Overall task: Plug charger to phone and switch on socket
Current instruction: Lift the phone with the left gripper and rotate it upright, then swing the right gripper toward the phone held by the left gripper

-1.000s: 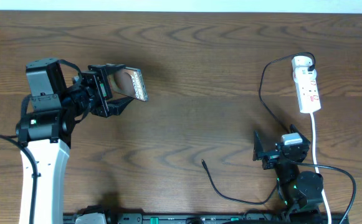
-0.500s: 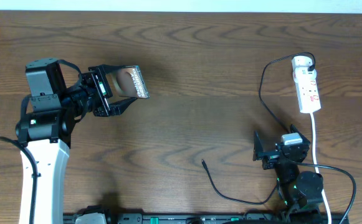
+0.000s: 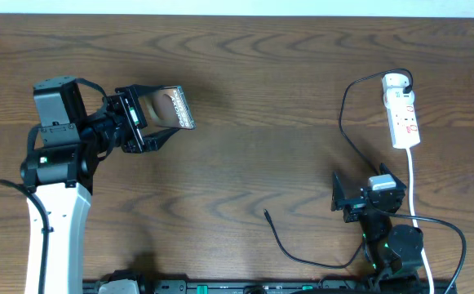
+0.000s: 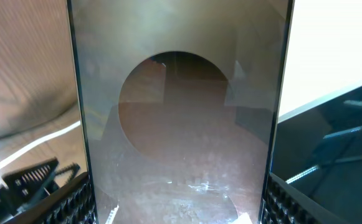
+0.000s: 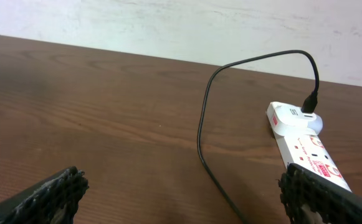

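Observation:
The phone (image 3: 166, 109) slanted in my left gripper is far from my right gripper, so I should turn the phone's end edge (image 3: 184, 107) toward the middle and bring my right gripper to it.
My left gripper (image 3: 139, 121) is shut on the bronze-brown phone (image 3: 170, 109) and holds it tilted above the table at the left. In the left wrist view the phone (image 4: 177, 118) fills the space between the two finger pads, its oval mark facing the camera. The charger is a thin black cable (image 3: 344, 122) plugged into the top of the white socket strip (image 3: 403, 114) at the right; its loose connector tip (image 3: 267, 214) lies on the table at bottom centre. My right gripper (image 3: 344, 198) is open and empty, below the socket. The right wrist view shows the cable (image 5: 202, 134) and socket (image 5: 305, 146).
The socket's white cord (image 3: 416, 204) runs down past the right arm's base (image 3: 392, 241). The table's far edge meets a pale wall (image 5: 181, 25). The left arm's white link (image 3: 53, 229) stands at the lower left.
The left gripper has turned the phone slightly over the last second. The right arm and the cable have not moved.

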You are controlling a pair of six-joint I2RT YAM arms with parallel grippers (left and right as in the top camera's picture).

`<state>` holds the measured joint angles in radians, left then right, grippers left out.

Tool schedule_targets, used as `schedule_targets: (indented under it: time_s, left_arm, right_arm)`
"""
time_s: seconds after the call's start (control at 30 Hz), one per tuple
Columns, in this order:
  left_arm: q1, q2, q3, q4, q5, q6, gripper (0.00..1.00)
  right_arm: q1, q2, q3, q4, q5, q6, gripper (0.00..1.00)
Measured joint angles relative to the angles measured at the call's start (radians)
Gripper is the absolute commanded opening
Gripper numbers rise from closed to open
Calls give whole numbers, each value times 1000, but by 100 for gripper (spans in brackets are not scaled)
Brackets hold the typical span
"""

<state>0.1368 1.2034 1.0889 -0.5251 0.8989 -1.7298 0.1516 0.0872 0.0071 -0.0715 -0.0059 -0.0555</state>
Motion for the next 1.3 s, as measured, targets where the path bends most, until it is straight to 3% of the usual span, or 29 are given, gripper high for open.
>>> schedule_targets:
  time_s: [0.13,0.37,0.67,1.1,1.3]
  left_arm:
    - [0,1,0,-23,-73,143,7]
    - [0,3,0,-231,-340,457,7]
    - [0,27,0,-389,-649,713,8]
    - [-71,124,0,-425,-776,805,7]
    - [-99,130,0,-391,-779,811,7]
  right_arm:
    - [0,0,0,0,0,0,99]
    - [0,0,0,0,0,0,99]
    - [0,0,0,0,0,0,99]
    - [0,0,0,11,-5,8,99]
    - [0,0,0,122,-13,47,99]
